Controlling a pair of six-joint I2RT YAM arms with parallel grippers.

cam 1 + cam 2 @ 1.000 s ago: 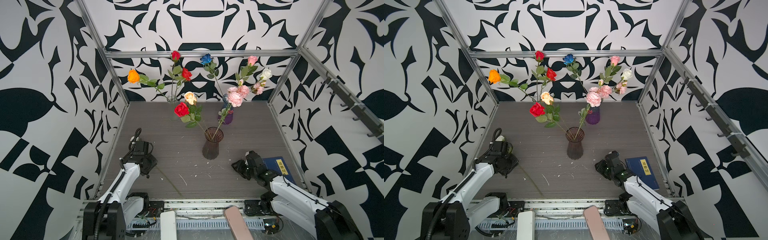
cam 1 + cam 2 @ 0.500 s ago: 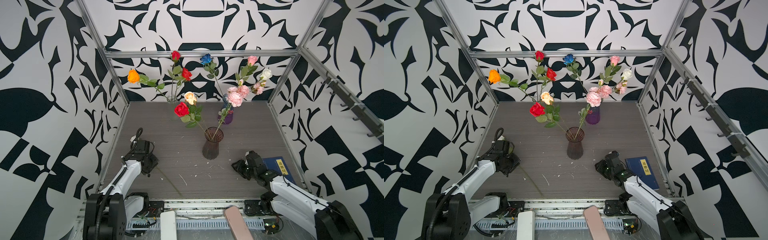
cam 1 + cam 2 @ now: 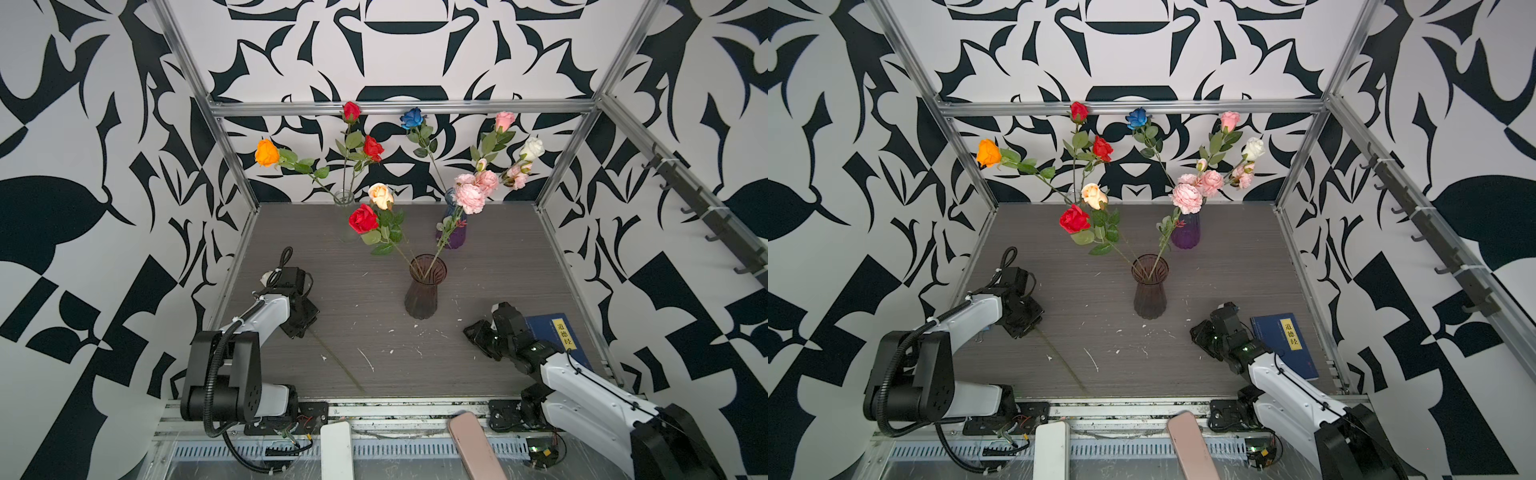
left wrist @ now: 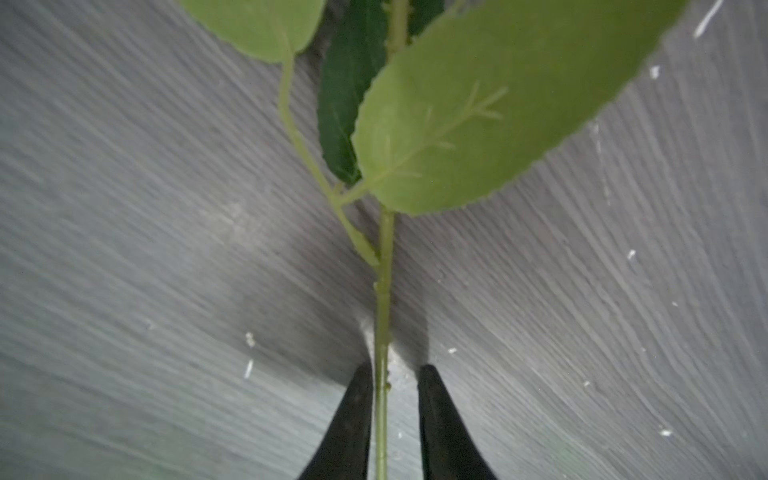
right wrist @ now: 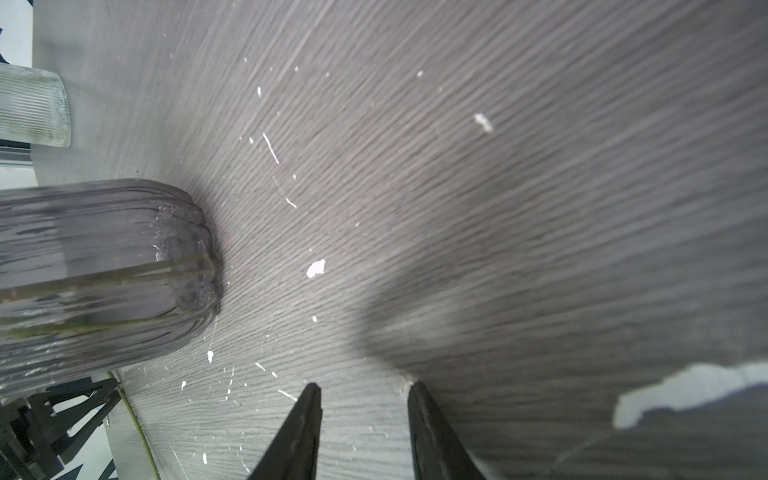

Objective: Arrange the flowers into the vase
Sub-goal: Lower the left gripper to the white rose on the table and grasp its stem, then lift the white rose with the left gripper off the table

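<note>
My left gripper should grip higher, where the leaves branch off, to leave more stem for the vase, because its fingers are on both sides of the stem [image 4: 381,384] below the flower's leaves.
A dark smoky glass vase [image 3: 424,295] [image 3: 1149,295] stands mid-table and holds a red rose [image 3: 363,218], a peach rose and pink ruffled blooms [image 3: 471,195]. One more flower lies on the table at the left. Its thin green stem [image 3: 338,361] [image 3: 1064,361] runs toward the front edge, and its bloom is hidden under the arm. My left gripper [image 3: 301,322] [image 4: 395,368] is low over that stem [image 4: 384,291], just below its green leaves [image 4: 478,124]. The jaws straddle the stem, one finger touching, the other a small gap away. My right gripper [image 3: 478,334] [image 5: 363,388] stands open and empty beside the vase [image 5: 104,270].
A clear glass vase [image 3: 344,199] with orange and red roses and a purple vase [image 3: 455,237] with blue, pink and white blooms stand at the back. A blue book [image 3: 552,336] lies by the right arm. White flecks dot the grey table [image 3: 374,324]. Patterned walls enclose three sides.
My left gripper has shifted slightly to the right over the lying stem and its jaws have narrowed around it. The right arm has not moved.
</note>
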